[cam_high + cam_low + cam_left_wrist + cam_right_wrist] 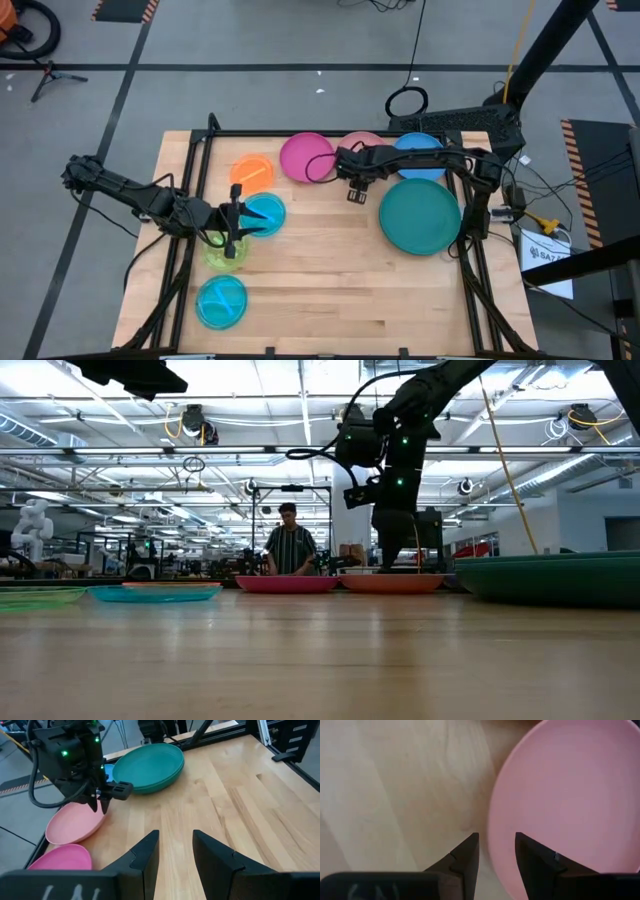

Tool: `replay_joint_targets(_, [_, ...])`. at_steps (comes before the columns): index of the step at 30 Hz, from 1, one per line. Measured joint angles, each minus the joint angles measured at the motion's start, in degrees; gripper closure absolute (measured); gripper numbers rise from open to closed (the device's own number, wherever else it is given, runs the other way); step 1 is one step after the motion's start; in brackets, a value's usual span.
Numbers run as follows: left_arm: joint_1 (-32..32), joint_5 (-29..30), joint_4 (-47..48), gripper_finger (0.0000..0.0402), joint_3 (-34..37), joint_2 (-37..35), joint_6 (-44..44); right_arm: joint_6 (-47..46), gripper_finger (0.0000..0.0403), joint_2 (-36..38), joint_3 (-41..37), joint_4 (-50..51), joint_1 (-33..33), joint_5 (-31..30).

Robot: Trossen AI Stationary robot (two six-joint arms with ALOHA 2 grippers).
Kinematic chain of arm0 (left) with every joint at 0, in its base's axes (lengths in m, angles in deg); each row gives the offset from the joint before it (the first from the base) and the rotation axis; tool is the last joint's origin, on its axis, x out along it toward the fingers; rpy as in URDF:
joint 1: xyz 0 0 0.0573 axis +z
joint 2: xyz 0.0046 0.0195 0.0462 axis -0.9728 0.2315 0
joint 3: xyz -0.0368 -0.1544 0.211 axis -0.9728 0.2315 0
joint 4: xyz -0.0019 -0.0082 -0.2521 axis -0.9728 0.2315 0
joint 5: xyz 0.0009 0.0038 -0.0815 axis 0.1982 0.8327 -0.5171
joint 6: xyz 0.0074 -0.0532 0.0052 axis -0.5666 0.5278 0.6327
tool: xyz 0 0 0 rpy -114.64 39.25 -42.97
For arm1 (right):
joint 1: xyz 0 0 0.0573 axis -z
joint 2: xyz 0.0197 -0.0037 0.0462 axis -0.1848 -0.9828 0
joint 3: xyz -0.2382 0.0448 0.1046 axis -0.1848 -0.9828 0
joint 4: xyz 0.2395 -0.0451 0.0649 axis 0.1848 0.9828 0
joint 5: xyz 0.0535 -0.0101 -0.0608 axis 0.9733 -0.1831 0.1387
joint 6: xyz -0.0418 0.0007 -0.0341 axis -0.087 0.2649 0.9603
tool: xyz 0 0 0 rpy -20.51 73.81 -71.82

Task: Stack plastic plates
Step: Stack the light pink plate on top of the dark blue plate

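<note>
The pink plate is under one finger of my right gripper, and clear wood [467, 822] is under the other. The gripper should keep going down until its fingers are on either side of the plate's rim [491, 847], then close.
Several plates lie flat on the wooden table. Toward the far edge sit an orange plate [252, 172], a magenta plate [305, 157], a pink plate [362, 140] and a blue plate [420, 150]. A large teal plate [420, 215] is on the right. A cyan plate [265, 210], a lime plate [222, 255] and a second cyan plate [221, 300] are on the left. My right gripper [496, 836] is open and points down. Its fingers stand either side of the pink plate's [565, 795] rim. My left gripper [235, 228] is open, level above the lime and cyan plates, with nothing between its fingers [176, 834].
A black frame [200, 150] runs along the table's edges. Bare wood [340, 270] lies in the middle and toward the near edge. The teal plate [147, 767] is beside my right arm's base. A person [290, 545] stands in the room beyond the table.
</note>
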Motion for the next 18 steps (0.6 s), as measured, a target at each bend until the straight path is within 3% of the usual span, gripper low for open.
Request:
replay_joint_targets(4, [0.00, 0.00, 0.00, 0.0277, 0.00, 0.00, 0.01, 0.00, 0.0285, -0.06, 0.00, -0.06, 0.00, 4.01])
replay_joint_targets(18, [0.00, 0.00, -0.02, 0.0277, 0.00, 0.00, -0.24, -0.02, 0.0286, -6.94, 0.00, -2.10, 0.04, 0.52])
